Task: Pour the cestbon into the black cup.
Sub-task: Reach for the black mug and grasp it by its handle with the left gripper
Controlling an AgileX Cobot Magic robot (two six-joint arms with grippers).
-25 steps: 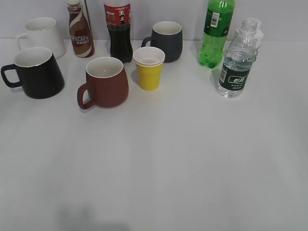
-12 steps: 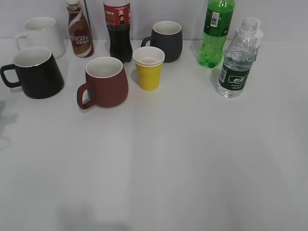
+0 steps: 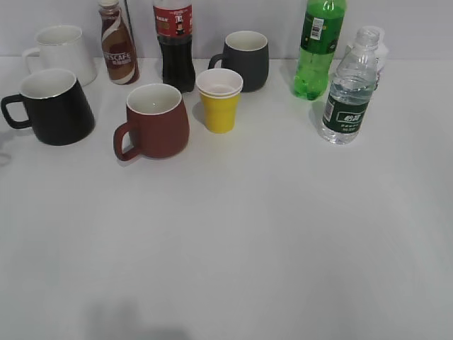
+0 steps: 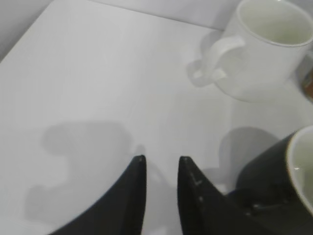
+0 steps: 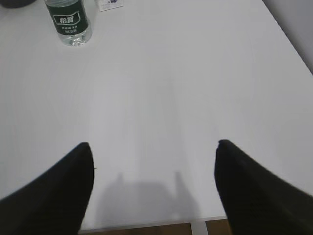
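The left gripper's nearly closed fingers tilt down next to the black cup's handle point(image 4: 243, 207), so the robot should open them, level the gripper and bring the fingers around the cup's handle point(image 3: 14, 111).
The cestbon point(image 3: 346, 99) stands upright at the right rear of the table; it also shows in the right wrist view point(image 5: 71, 20), far ahead and to the left of my right gripper point(image 5: 151, 144), which is wide open and empty above the table's front edge. The black cup point(image 3: 55, 112) stands at the far left, handle pointing left. In the left wrist view the black cup point(image 4: 271, 183) is just right of my left gripper point(image 4: 160, 159), whose fingers are nearly together with nothing between them. Neither gripper shows in the exterior view.
A reddish-brown mug point(image 3: 154, 122), a yellow paper cup point(image 3: 219, 103), a dark grey mug point(image 3: 244, 60), a white mug point(image 3: 62, 53) point(image 4: 266, 51), a coffee bottle point(image 3: 118, 46), a cola bottle point(image 3: 175, 46) and a green soda bottle point(image 3: 317, 49) stand around. A small white thing point(image 3: 379, 49) is behind the cestbon.
A faint shadow has come onto the table at the far left edge next to the black cup. The objects have not moved.
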